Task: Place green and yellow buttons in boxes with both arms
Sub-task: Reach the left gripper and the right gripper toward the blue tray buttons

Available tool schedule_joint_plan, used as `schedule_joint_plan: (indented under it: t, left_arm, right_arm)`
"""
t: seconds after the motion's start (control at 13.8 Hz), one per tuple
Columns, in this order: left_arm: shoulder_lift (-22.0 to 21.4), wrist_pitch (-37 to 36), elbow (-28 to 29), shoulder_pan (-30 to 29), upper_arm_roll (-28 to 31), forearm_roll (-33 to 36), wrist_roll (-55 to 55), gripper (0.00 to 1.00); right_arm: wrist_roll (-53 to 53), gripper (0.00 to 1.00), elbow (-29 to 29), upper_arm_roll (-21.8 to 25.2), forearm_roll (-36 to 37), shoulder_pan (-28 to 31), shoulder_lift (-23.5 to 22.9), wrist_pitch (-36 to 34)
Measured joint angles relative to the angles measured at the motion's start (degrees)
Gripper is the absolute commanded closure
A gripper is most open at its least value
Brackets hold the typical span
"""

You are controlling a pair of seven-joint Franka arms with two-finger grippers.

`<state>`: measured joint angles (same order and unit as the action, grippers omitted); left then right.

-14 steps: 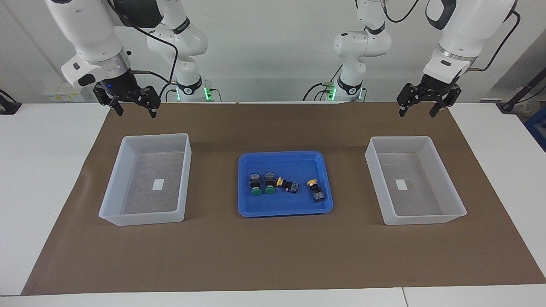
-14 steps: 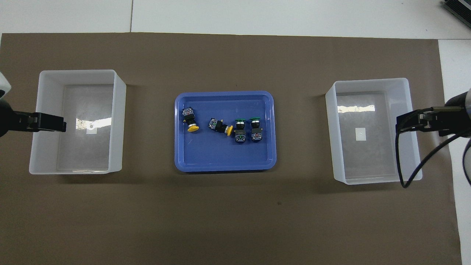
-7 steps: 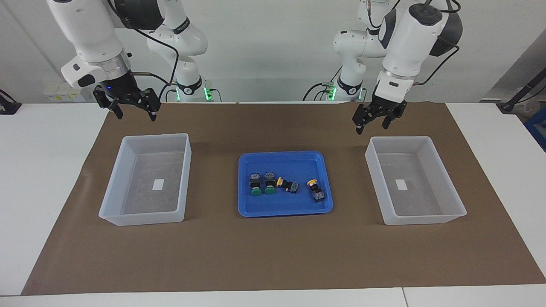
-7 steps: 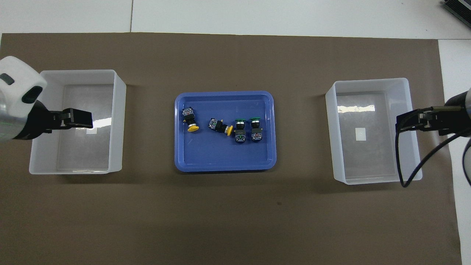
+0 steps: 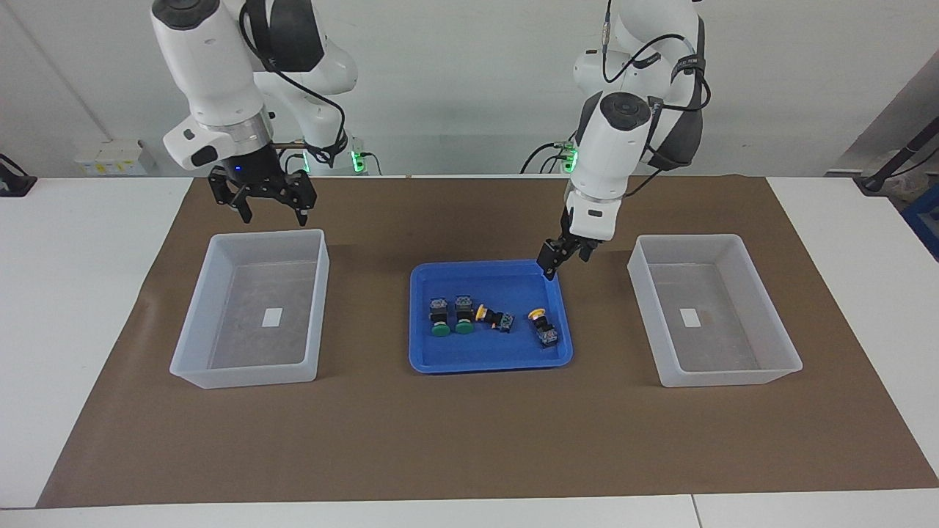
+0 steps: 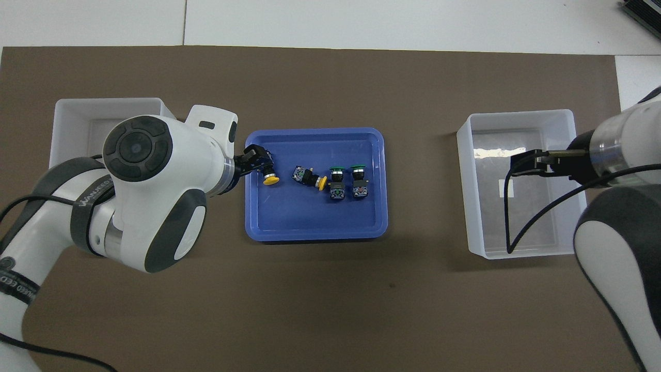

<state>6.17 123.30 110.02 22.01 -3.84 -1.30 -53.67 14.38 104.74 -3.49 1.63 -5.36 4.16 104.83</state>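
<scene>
My left gripper should keep going down, as an open gap (image 5: 521, 326) separates the yellow button near it from the other buttons, until its fingers are on either side of that yellow button (image 5: 542, 326).
Four buttons lie in the blue tray (image 5: 484, 365) at mid-table. Two green buttons (image 5: 440, 330) (image 5: 463, 326) lie side by side, with a yellow button (image 5: 480, 313) beside them. Another yellow button (image 5: 537, 314) lies toward the left arm's end. In the overhead view the greens (image 6: 336, 169) (image 6: 358, 167) and yellows (image 6: 321, 182) (image 6: 271, 180) show too. My left gripper (image 5: 566, 262) (image 6: 255, 157) is open and hangs over the tray's corner by that last yellow button, clear of it. My right gripper (image 5: 273, 216) (image 6: 519, 164) is open over its box (image 5: 220, 374) (image 6: 516, 116).
A second translucent box (image 5: 726, 374) (image 6: 67, 111) stands at the left arm's end, partly covered by the left arm in the overhead view. Both boxes hold only a white label. Brown paper (image 5: 469, 440) covers the table around the tray (image 6: 310, 235) and boxes.
My left arm has swung from over its box to the tray's corner and come down. My right gripper has moved inward over its box. The buttons have not moved.
</scene>
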Motion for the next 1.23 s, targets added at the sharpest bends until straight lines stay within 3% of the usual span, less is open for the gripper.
schedule_joint_plan:
  t: [0.36, 0.72, 1.23]
  left_arm:
    - [4.82, 7.67, 1.9, 0.54, 0.09, 2.21, -0.01, 0.0]
    - [11.03, 13.78, 1.92, 1.58, 0.1, 6.9, -0.01, 0.0]
    - [12.83, 17.35, 1.87, 1.79, 0.12, 7.52, -0.01, 0.0]
  right_arm:
    - [2.23, 0.0, 5.35, -0.13, -0.77, -5.31, -1.32, 9.38]
    - [5.51, 0.0, 5.99, -0.19, -2.38, -10.18, -8.64, 19.56]
    - [7.77, 0.0, 6.03, -0.2, -2.4, -13.18, -15.21, 28.36]
